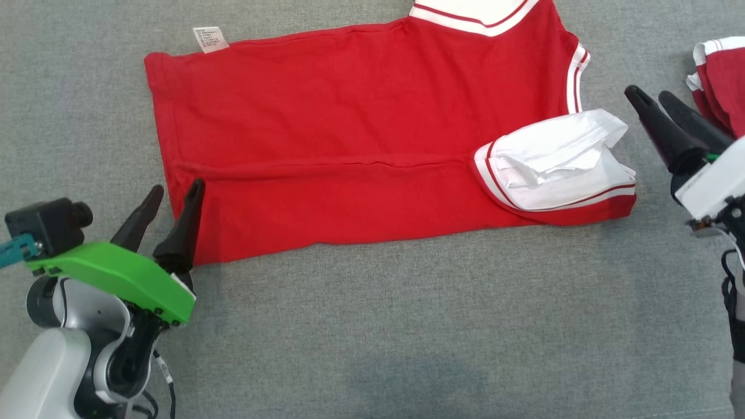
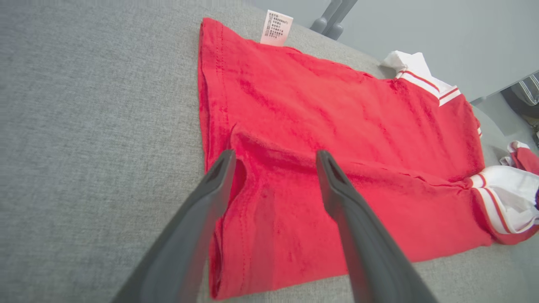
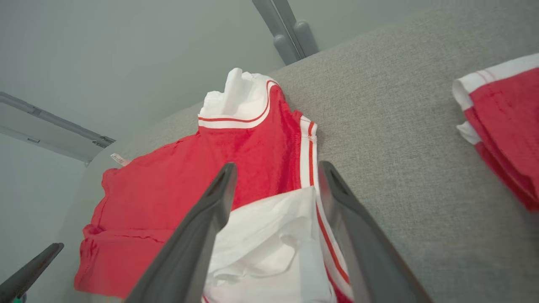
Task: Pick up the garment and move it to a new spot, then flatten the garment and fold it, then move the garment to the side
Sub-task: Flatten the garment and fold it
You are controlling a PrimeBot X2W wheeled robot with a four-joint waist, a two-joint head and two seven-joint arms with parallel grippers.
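The care label (image 1: 210, 39) juts out from the garment's far edge (image 1: 279, 39), so it will travel over and stick out across the garment's near flap when I fold.
The garment (image 1: 361, 134) is a red shirt with white striped trim, lying folded lengthwise on the grey fabric surface (image 1: 407, 326). A white sleeve (image 1: 559, 160) is turned up on its right end, and a care label (image 1: 210, 39) sticks out at the far left corner. My left gripper (image 1: 174, 196) is open at the garment's near left corner. In the left wrist view its fingers (image 2: 274, 156) straddle the hem above the red cloth (image 2: 337, 113), gripping nothing. My right gripper (image 1: 651, 96) is open just right of the sleeve, fingers (image 3: 278, 168) spread over the white fabric (image 3: 269, 235).
A second red and white garment (image 1: 722, 75) lies folded at the far right edge, close behind my right gripper, and also appears in the right wrist view (image 3: 505, 126). Bare grey surface stretches across the whole near side. Grey frame legs (image 3: 290, 33) stand beyond the far edge.
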